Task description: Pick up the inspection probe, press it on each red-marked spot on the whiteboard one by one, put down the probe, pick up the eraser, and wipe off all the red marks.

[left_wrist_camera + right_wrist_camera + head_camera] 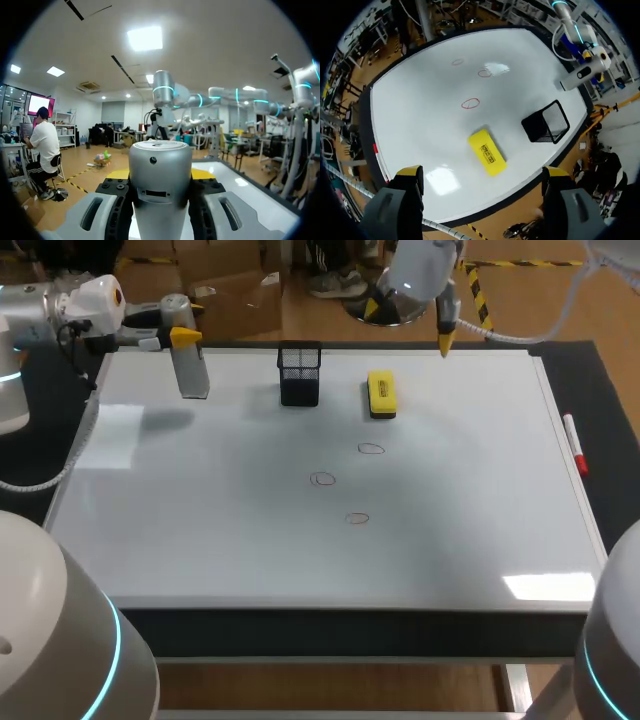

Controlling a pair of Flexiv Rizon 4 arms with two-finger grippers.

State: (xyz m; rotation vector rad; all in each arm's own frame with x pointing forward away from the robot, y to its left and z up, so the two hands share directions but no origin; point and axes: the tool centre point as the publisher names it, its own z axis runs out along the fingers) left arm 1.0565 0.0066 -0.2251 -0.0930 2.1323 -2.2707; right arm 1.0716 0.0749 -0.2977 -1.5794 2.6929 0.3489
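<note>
The middle red circle (322, 479) is almost as wide as the yellow eraser (382, 395). I expect the circle to mostly come off but leave a short streak when I wipe.
The inspection probe (191, 365), a silver cylinder, hangs upright over the whiteboard's (450, 540) far left corner, with my left gripper (184, 337) shut on its upper part. In the left wrist view the probe (160, 180) fills the gap between the fingers (112, 200). Three red circles (371, 449) (322, 478) (357, 519) are drawn mid-board. The yellow eraser (381, 395) lies flat near the far edge. My right gripper (445, 340) hovers open above the far edge; its wrist view shows the eraser (486, 152) below and ahead of the yellow fingertips (410, 172), apart from them.
A black mesh holder (300, 375) stands between the probe and the eraser, also visible as a holder (546, 121) from the right wrist. A red marker (574, 445) lies along the board's right edge.
</note>
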